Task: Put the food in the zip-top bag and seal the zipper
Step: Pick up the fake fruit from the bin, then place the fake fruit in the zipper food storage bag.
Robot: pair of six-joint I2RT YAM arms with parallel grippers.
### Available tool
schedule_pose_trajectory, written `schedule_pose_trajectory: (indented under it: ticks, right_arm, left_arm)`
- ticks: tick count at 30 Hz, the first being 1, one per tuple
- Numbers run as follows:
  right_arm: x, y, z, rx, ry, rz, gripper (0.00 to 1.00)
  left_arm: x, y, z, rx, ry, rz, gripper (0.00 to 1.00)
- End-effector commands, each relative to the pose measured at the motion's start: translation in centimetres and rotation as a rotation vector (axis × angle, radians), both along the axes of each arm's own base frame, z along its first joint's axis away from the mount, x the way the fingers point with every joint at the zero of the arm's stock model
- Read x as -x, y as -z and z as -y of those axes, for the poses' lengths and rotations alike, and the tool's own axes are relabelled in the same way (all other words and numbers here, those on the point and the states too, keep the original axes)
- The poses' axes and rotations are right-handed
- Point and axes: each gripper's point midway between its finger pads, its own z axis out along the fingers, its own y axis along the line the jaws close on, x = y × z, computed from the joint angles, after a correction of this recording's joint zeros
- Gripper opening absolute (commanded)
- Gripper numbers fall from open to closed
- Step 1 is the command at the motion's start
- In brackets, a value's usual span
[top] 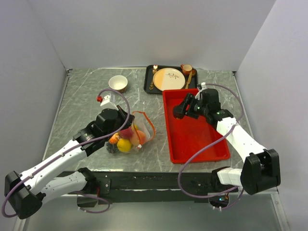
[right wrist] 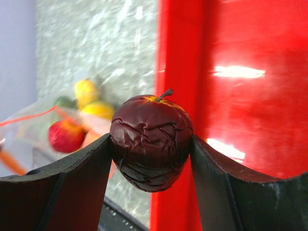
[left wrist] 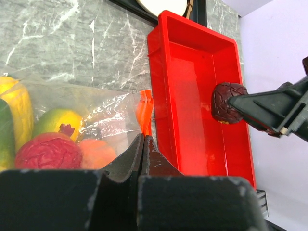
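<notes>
My right gripper should keep carrying the dark plum across until it reaches the toy fruits (top: 137,137), because my left gripper is holding the bag's opening (top: 145,127) open toward the plum.
The clear zip-top bag (top: 139,126) lies left of the red tray, its mouth facing the tray, with the orange-red zipper (left wrist: 145,109) along the mouth. Several toy fruits are inside, among them a yellow one (top: 124,145), a mango (left wrist: 59,120) and a red one (left wrist: 48,151). My left gripper (top: 126,120) is shut on the bag's edge by the zipper, jaws pressed together in the left wrist view (left wrist: 143,140). My right gripper (top: 179,112) is shut on the dark plum (right wrist: 151,142) above the tray's left rim. The plum also shows in the left wrist view (left wrist: 227,102).
The red rectangular tray (top: 211,144) lies right of centre. A black tray (top: 150,86) with a cream plate, cutlery and a cup stands at the back. A small cream bowl (top: 118,83) stands at the back left.
</notes>
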Motion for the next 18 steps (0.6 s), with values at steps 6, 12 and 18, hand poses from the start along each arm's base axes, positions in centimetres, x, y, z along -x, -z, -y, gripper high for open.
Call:
schedule_pose_trajectory:
  ticks: [6, 12, 18]
  right_arm:
    - [2.1, -2.8, -5.2, -0.05, -0.124, 0.07, 0.5]
    - [3.5, -3.3, -8.5, -0.069, -0.178, 0.08, 0.5]
    - [4.6, -3.2, -11.5, -0.085, -0.232, 0.065, 0.49]
  left_arm:
    - [0.0, -0.9, 1.0, 0.058, 0.028, 0.026, 0.01]
    - [0.2, -0.9, 0.5, 0.046, 0.016, 0.025, 0.01]
    - [0.4, -0.8, -0.1, 0.044, 0.001, 0.031, 0.01]
